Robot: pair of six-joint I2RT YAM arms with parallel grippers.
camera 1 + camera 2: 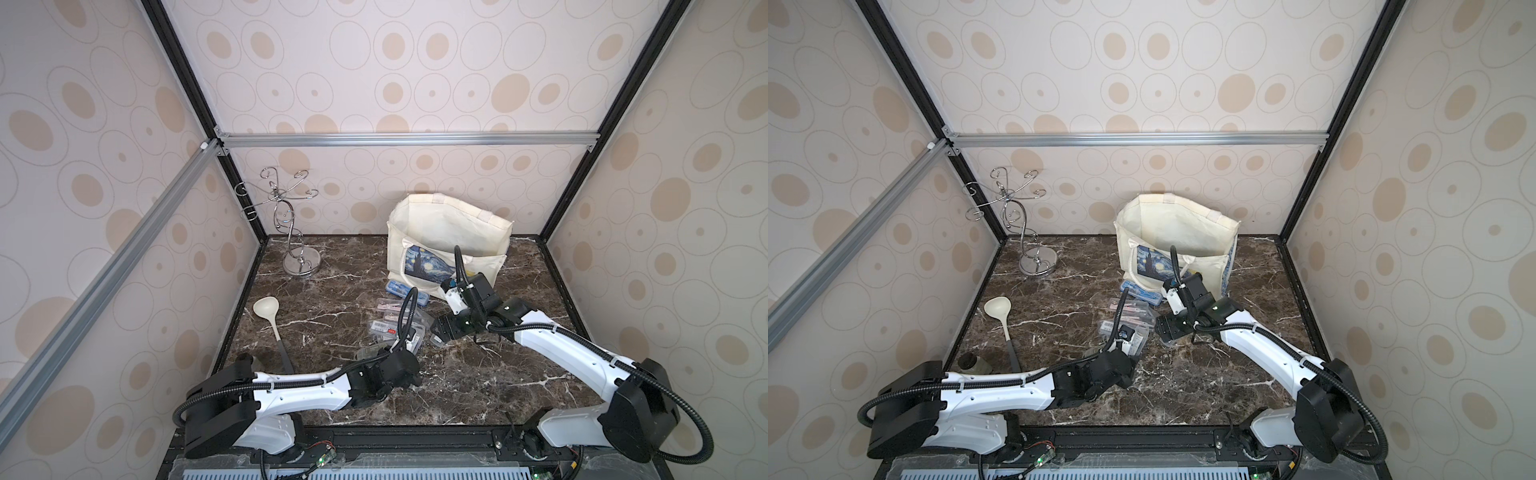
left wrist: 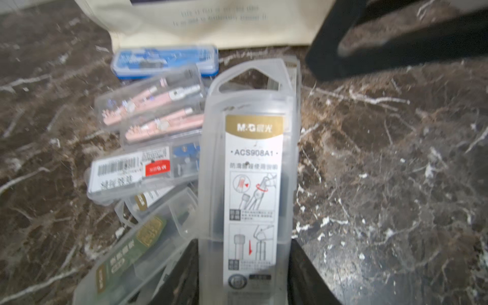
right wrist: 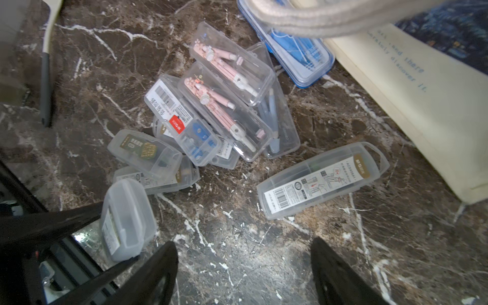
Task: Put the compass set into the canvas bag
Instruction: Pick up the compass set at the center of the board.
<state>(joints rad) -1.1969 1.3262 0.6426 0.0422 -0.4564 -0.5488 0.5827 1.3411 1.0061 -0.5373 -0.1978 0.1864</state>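
The robot's left gripper is holding the compass set case short of the canvas bag (image 1: 449,230), so next the right gripper grabs the case's loose end (image 2: 255,100) and brings it in.
A heap of clear plastic compass set cases (image 1: 395,320) (image 3: 211,105) lies mid-table in front of the canvas bag (image 1: 449,232) (image 1: 1175,232). The bag stands open at the back, cream, with a blue starry print. My left gripper (image 2: 244,245) (image 1: 405,345) is shut on one translucent compass set case (image 2: 250,171) with a gold-and-white label, gripping its near end; the same case also shows in the right wrist view (image 3: 126,219). My right gripper (image 3: 244,245) (image 1: 438,334) hangs open over bare marble, nothing between its fingers. Another long case (image 3: 322,179) lies near the bag.
A blue-lidded case (image 1: 405,291) rests against the bag's front. A cream ladle (image 1: 270,320) lies at the left. A chrome wire stand (image 1: 291,232) stands at the back left. A small olive object (image 1: 976,363) sits by the left arm. Walls close in three sides.
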